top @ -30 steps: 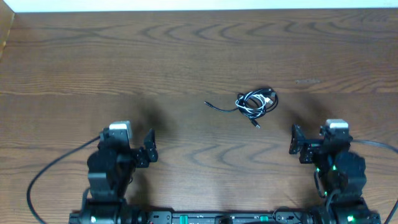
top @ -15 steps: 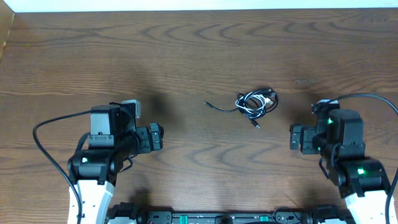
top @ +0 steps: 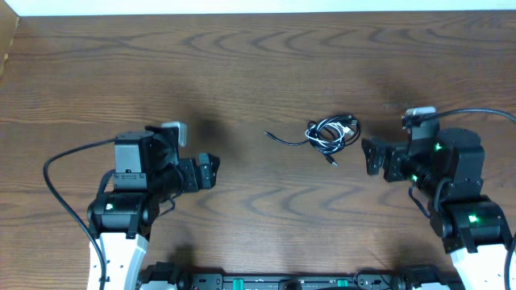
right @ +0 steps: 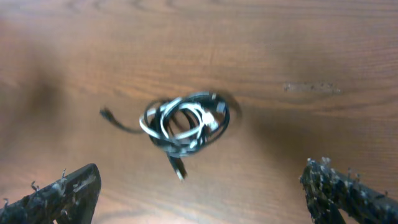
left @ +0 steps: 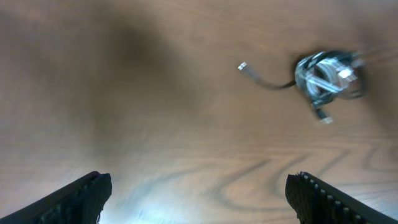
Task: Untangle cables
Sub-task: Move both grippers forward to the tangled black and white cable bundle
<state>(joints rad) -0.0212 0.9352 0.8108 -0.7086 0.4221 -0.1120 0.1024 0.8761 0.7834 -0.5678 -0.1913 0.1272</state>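
The coil (top: 330, 134) is far away from my left gripper, so next my right gripper grabs the coil's closest edge (top: 356, 137) and pulls it toward my left gripper.
The cables (top: 330, 133) lie in a small tangled coil of black and white cords right of the table's middle. One black lead trails left to a plug (top: 268, 134), and a short plug end (top: 334, 163) points toward me. The coil also shows in the left wrist view (left: 326, 78) and the right wrist view (right: 185, 121). My left gripper (top: 211, 171) hovers open well to the left of the coil, with bare wood between its fingers (left: 199, 183). My right gripper (top: 368, 158) is open just right of the coil and slightly nearer me, holding nothing (right: 200, 174).
The brown wooden table (top: 258, 64) runs to a white wall at the far edge. A thick black arm cable (top: 56, 173) loops out at the near left. A faint scuff (top: 395, 105) marks the wood behind the right gripper.
Both arms have risen from the near edge and reached forward. The left gripper moved right and the right gripper moved left toward the coil. The cables have not moved.
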